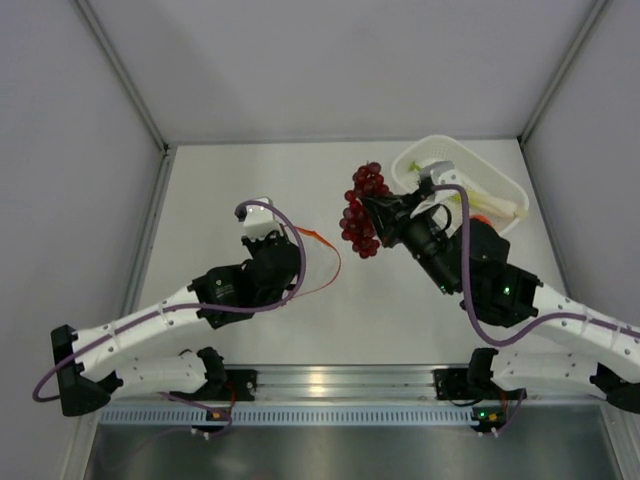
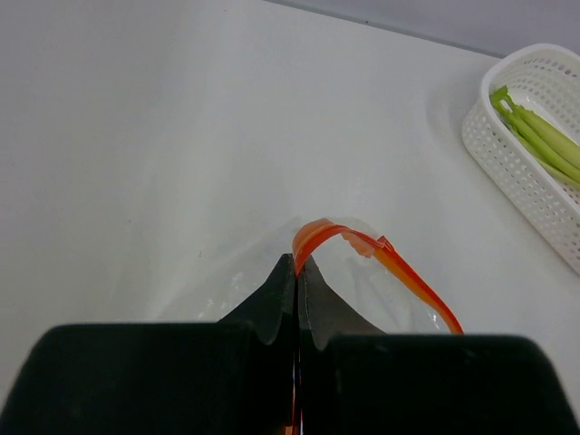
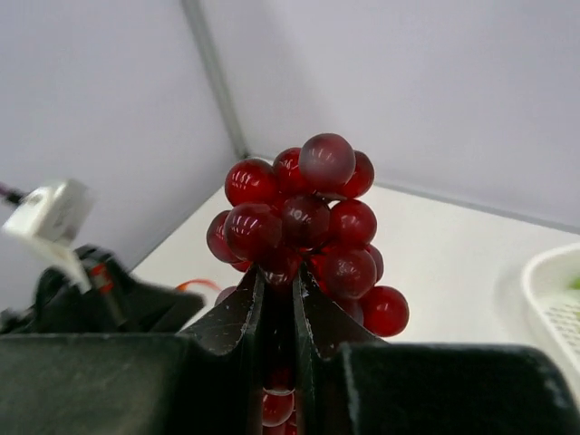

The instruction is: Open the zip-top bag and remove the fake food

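Note:
The dark red grape bunch [image 1: 362, 212] hangs clear of the zip-top bag, so the robot's right gripper keeps going to the white basket [image 1: 425, 155] and lets go of the bunch inside it.
My right gripper [image 1: 378, 215] [image 3: 279, 276] is shut on the dark red grape bunch [image 1: 362, 212] [image 3: 308, 217] and holds it in the air, left of the basket. My left gripper [image 1: 292, 240] [image 2: 297, 263] is shut on the orange-red zipper strip [image 1: 331, 262] [image 2: 399, 272] of the zip-top bag [image 2: 227, 283], whose clear plastic lies on the table just beyond the fingers. The strip arches up and runs off to the right. A green stalk with a white end [image 1: 492, 206] [image 2: 541, 138] lies in the white basket.
The white perforated basket [image 1: 440, 146] [image 2: 530, 186] [image 3: 548, 304] stands at the back right, close to the right arm. Grey walls enclose the white table on three sides. The left arm [image 3: 91, 294] sits low at the left of the right wrist view.

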`<action>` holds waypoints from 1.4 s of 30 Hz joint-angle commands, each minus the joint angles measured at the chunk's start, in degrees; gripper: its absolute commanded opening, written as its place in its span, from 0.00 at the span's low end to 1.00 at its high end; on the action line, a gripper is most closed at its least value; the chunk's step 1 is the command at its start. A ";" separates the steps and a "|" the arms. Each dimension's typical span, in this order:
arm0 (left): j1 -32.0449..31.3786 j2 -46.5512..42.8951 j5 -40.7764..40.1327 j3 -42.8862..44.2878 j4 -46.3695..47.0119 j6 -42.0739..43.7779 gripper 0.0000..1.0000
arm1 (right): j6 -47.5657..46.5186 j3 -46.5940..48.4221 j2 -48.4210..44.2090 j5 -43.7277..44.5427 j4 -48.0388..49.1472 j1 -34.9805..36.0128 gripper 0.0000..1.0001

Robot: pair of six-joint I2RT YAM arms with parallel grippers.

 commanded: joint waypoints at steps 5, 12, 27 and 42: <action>1.02 -4.24 -1.06 0.18 -1.00 3.65 0.00 | -0.78 10.62 -0.91 8.78 -12.64 -14.63 0.00; 2.42 -4.60 2.35 3.69 -4.86 7.61 0.00 | 1.42 13.09 4.80 2.61 -19.78 -41.51 0.00; 12.01 -5.21 17.65 7.65 -14.00 12.88 0.00 | 11.53 5.79 23.69 -1.78 -12.58 -63.96 0.00; 12.01 -9.87 18.54 7.39 -16.64 18.94 0.00 | 18.30 14.23 48.47 -10.12 -18.29 -65.90 0.10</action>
